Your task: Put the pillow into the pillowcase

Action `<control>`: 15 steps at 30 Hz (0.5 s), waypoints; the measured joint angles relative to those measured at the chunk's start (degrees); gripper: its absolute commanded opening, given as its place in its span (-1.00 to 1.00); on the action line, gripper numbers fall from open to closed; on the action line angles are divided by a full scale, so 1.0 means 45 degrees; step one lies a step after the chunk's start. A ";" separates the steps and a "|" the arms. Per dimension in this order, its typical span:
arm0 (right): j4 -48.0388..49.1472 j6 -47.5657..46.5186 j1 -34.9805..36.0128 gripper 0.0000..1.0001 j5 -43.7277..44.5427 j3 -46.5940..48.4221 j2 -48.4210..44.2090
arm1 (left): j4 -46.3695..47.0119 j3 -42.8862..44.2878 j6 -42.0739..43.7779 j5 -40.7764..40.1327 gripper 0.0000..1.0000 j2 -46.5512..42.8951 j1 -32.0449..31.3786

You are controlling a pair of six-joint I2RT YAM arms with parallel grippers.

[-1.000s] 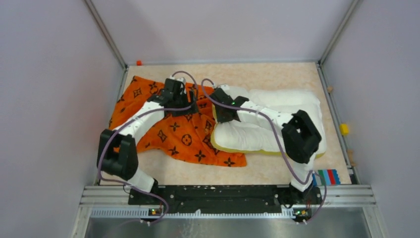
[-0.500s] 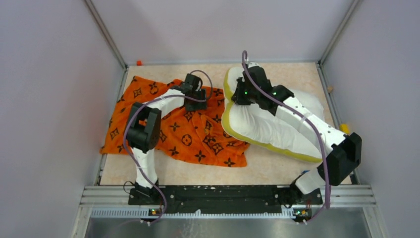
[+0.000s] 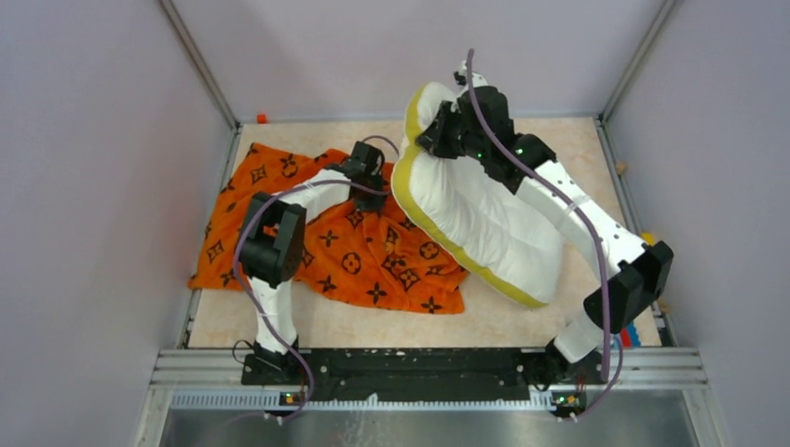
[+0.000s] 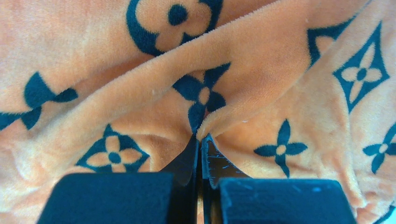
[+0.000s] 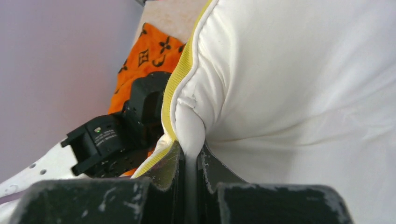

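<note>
The pillow's top end point(image 3: 424, 116) hangs high and at a slant, away from the pillowcase's edge point(image 3: 380, 217). Next, my right gripper brings the pillow's top end down there while my left gripper raises the pillowcase's edge.
The orange pillowcase point(image 3: 345, 247) with black motifs lies spread on the left half of the table. My left gripper point(image 3: 373, 191) is down on its right part, in from the edge, shut on a pinched fold of the orange fabric point(image 4: 201, 133). The white pillow point(image 3: 484, 223) with yellow trim hangs tilted, its top end raised toward the back wall and its lower end near the table. My right gripper point(image 3: 445, 130) holds that top end, shut on a fold of white pillow cloth point(image 5: 191, 135) beside the yellow trim point(image 5: 180, 77).
Grey walls and metal frame rails enclose the table. Small coloured blocks point(image 3: 633, 332) lie by the right arm's base, a yellow piece point(image 3: 647, 242) sits on the right rail, and a small orange piece point(image 3: 262, 118) at the back left corner.
The right arm lifted the pillow's end up and back, raising the pillow off the table. The left gripper closed on a fold of the pillowcase, in from its right edge.
</note>
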 measured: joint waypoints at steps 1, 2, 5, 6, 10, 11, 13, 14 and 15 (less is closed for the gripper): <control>0.0680 0.0141 0.0000 -1.00 -0.0301 -0.0481 -0.0010 | -0.0019 -0.0049 -0.0005 0.0005 -1.00 -0.0121 -0.0005; 0.1234 0.0277 0.0000 -1.00 -0.0529 -0.0986 -0.0029 | -0.0073 -0.0102 -0.0015 0.0015 -1.00 -0.0291 -0.0010; 0.3434 0.0758 0.0005 -1.00 -0.1399 -0.3721 -0.0092 | -0.0408 -0.0175 -0.0131 0.0107 -1.00 -0.1122 -0.0005; 0.3983 0.0869 0.0010 -1.00 -0.1598 -0.4648 -0.0073 | -0.0476 -0.0175 -0.0194 0.0117 -1.00 -0.1443 -0.0005; 0.5260 0.1379 0.0029 -1.00 -0.2501 -0.7800 0.0112 | -0.0573 -0.0238 -0.0384 0.0257 -0.95 -0.2749 0.0053; 0.5615 0.1496 0.0044 -1.00 -0.2769 -0.8335 0.0141 | -0.0573 -0.0257 -0.0461 0.0311 -0.89 -0.3079 0.0073; 0.6203 0.1627 0.0063 -1.00 -0.3274 -0.9068 0.0141 | -0.0573 -0.0272 -0.0593 0.0379 -0.82 -0.3512 0.0083; 0.6479 0.1666 0.0063 -1.00 -0.3526 -0.9277 0.0141 | -0.0568 -0.0272 -0.0627 0.0447 -0.81 -0.3643 0.0083; 0.6649 0.1671 0.0063 -1.00 -0.3711 -0.9389 0.0141 | -0.0549 -0.0272 -0.0665 0.0515 -0.79 -0.3725 0.0083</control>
